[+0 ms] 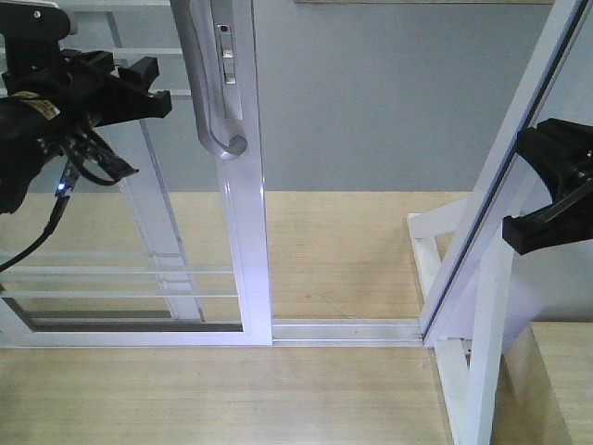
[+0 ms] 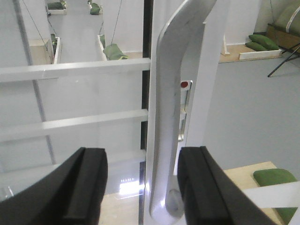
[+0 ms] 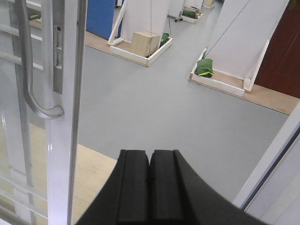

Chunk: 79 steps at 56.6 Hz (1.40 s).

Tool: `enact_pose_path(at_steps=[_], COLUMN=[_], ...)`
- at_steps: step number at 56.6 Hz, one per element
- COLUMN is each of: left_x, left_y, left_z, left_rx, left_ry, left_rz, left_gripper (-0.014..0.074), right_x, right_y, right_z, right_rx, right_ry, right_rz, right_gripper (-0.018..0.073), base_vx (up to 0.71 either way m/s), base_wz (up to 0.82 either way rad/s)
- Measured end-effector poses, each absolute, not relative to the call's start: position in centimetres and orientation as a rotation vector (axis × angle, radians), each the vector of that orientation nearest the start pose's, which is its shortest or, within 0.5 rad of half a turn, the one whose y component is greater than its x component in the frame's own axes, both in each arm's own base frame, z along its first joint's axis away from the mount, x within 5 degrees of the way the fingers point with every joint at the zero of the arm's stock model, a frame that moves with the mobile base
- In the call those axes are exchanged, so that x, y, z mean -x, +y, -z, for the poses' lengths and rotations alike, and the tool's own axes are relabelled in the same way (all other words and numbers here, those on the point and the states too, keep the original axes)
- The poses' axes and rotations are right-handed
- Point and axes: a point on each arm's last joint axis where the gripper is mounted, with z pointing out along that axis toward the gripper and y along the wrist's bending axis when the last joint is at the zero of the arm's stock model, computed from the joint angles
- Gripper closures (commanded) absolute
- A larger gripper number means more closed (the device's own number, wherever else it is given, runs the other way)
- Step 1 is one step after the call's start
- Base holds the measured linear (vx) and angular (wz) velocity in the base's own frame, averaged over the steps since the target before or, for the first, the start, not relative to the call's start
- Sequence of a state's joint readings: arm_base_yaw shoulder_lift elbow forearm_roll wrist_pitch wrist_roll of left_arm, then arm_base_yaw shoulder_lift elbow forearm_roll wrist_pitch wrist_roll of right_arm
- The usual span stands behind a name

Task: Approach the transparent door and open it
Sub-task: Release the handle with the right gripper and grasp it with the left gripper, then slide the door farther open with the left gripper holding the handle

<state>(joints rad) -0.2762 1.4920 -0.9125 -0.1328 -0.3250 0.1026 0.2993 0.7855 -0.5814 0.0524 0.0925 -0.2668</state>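
I expect the transparent door (image 1: 246, 232) to slide sideways and make the gap wider when I pull the door's handle, because the door's bottom edge is in line with the floor track (image 1: 346, 333).
The transparent door (image 1: 243, 232) is a white-framed glass panel with thin horizontal bars (image 1: 111, 273). Its grey curved handle (image 1: 206, 83) sits beside a lock plate (image 1: 228, 56). My left gripper (image 1: 148, 88) is open, level with the handle and just left of it. In the left wrist view the handle (image 2: 166, 117) stands between the two black fingers (image 2: 89, 178), nearer the right one, and my gripper (image 2: 143, 154) does not clamp it. My right gripper (image 1: 533, 227) is shut and empty, at the right by the slanted frame. In the right wrist view my gripper (image 3: 150, 154) points at the grey floor, with the handle (image 3: 26, 61) far left.
A floor track (image 1: 347, 326) runs from the door's edge to a slanted white frame post (image 1: 491, 185), with a gap between them. Beyond are grey floor, white partitions, green bags (image 3: 205, 68) and a wooden box (image 3: 145, 42).
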Motion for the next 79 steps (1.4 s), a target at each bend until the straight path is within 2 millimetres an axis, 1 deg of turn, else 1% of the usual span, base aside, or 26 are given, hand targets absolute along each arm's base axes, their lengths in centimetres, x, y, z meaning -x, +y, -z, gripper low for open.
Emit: enact_pose_path(at_steps=[9,25,36,46,52,57,62,64,71,75,77,79], left_x=[-35.0,-38.4,-40.3,-41.5,-42.3,-42.8,-42.9,-42.9,-42.9,-42.9,-42.9,-42.9], left_y=[-9.5,-10.5,-11.2,-12.2,-12.5,-12.7,-12.7,-12.7,-12.8,-12.9,-12.9,-12.9], left_z=[-29.6,-29.7,-29.7,-29.5,-29.4,-29.2,-29.0,-29.0,-28.9,-29.0,-29.0,-29.0], left_rx=[-0.187,-0.180,-0.173,-0.186,-0.187,-0.188,-0.189,-0.190,-0.188,-0.188,-0.188,-0.189], left_ry=[1.717,1.725,1.718,1.716,1.709,1.714,1.717,1.722,1.734,1.739,1.741,1.744], left_rz=[0.185,0.198,0.211,0.222,0.225,0.225,0.225,0.225,0.231,0.233,0.233,0.233], left_gripper=[0.0126,0.0126,0.0126,0.0127,0.0142,0.0179,0.0253,0.0296,0.0491,0.0583,0.0606,0.0605], right_x=[-16.1,-16.1,-16.1,-16.1,-16.1,-16.1,-16.1,-16.1,-16.1,-16.1,-16.1,-16.1], right_y=[5.0,5.0,5.0,5.0,5.0,5.0,5.0,5.0,5.0,5.0,5.0,5.0], right_z=[-32.4,-32.4,-32.4,-32.4,-32.4,-32.4,-32.4,-32.4,-32.4,-32.4,-32.4,-32.4], right_rx=[0.456,0.456,0.456,0.456,0.456,0.456,0.456,0.456,0.456,0.456,0.456,0.456], right_ry=[1.721,1.721,1.721,1.721,1.721,1.721,1.721,1.721,1.721,1.721,1.721,1.721], right_rz=[-0.065,-0.065,-0.065,-0.065,-0.065,-0.065,-0.065,-0.065,-0.065,-0.065,-0.065,-0.065], right_gripper=[0.0565,0.0565,0.0565,0.0565,0.0565,0.0565,0.0565,0.0565,0.0565,0.0565,0.0565,0.0565], base_vx=[0.00,0.00,0.00,0.00,0.00,0.00,0.00,0.00,0.00,0.00,0.00,0.00], base_wz=[0.00,0.00,0.00,0.00,0.00,0.00,0.00,0.00,0.00,0.00,0.00,0.00])
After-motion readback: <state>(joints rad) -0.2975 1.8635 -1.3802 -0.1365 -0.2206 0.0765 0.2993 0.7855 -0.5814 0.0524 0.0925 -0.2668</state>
